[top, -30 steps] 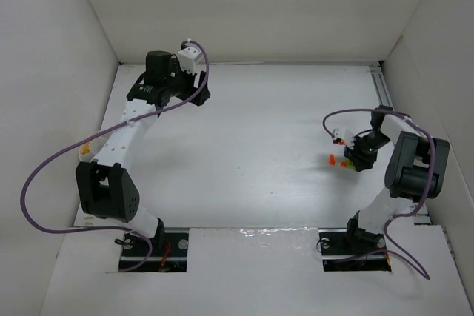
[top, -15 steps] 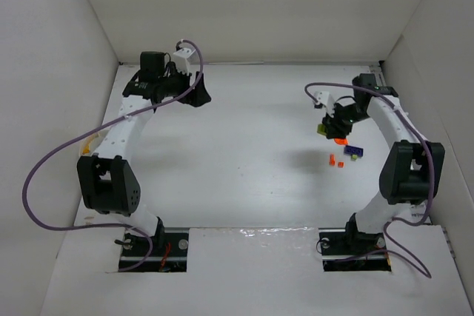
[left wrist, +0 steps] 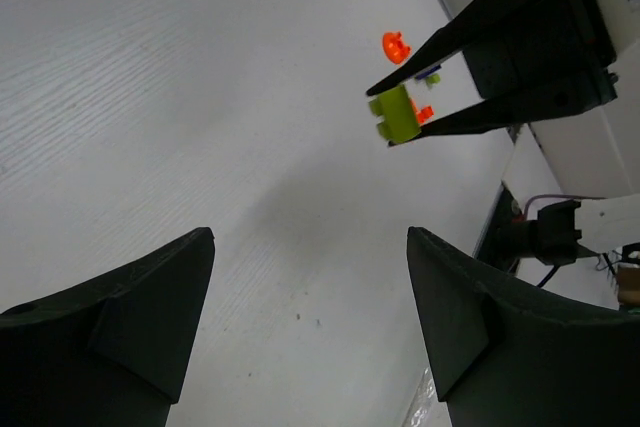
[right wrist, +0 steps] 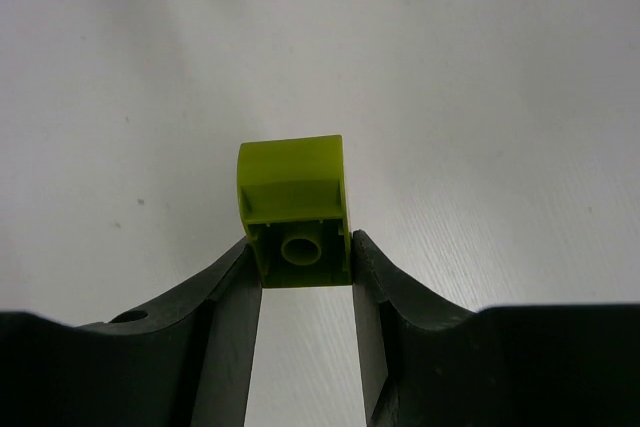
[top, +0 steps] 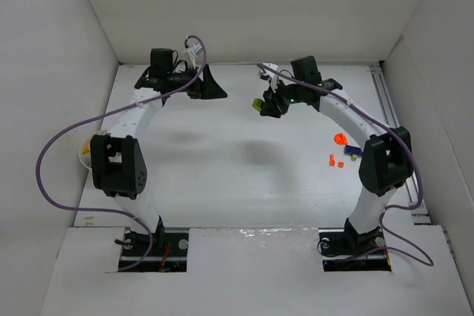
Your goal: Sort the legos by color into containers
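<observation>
I should take the yellow-green lego (top: 258, 104) from my right gripper with my left gripper and carry it to the whitish container (top: 87, 155), because the container is too far for my right gripper to reach.
My right gripper (top: 264, 104) hangs over the far middle of the floor, shut on a yellow-green lego (top: 257, 103). In the right wrist view the lego (right wrist: 293, 197) sits pinched between both fingers (right wrist: 225, 327), its hollow underside toward the camera. My left gripper (top: 217, 91) is open at the far left-centre and points toward the right one, a short gap away. In the left wrist view it (left wrist: 310, 317) stands wide with nothing between its fingers, and the held lego (left wrist: 395, 114) shows ahead. One whitish container (top: 87, 148) peeks out beside the left arm.
Loose legos lie on the right side of the floor: an orange one (top: 340, 139), two small orange ones (top: 332, 158), a purple one (top: 354, 152). White walls close in the back and both sides. Purple cables loop from both arms.
The right arm has swung from the near right pile to the far middle, carrying the yellow-green lego. The left gripper has turned and shifted right toward it, opening slightly.
</observation>
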You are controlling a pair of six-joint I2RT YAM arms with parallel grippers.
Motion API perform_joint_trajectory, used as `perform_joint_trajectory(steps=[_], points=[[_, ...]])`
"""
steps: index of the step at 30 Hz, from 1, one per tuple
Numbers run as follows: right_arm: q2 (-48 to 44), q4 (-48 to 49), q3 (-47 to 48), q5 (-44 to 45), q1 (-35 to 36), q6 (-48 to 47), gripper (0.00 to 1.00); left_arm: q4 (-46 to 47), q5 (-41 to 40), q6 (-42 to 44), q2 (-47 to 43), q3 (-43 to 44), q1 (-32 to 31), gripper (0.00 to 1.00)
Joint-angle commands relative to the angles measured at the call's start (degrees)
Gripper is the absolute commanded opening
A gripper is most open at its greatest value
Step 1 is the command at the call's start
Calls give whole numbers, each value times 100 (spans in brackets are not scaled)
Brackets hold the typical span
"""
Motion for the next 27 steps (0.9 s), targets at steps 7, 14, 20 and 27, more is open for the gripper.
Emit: perform_joint_trajectory(steps=[7,14,20,27], points=[[382,1948,583,151,786,1751,11,1389,874,-1288,645,534,-289,72],[435,2142,751,336,979,1928,11,1391,989,-1290,884,700,-341,62],[435,2195,751,599,1032,1928,11,1320,989,-1167,884,701,-341,51],[549,2248,751,986,1084,1928,11,1065,989,-869,831,648,-341,41]])
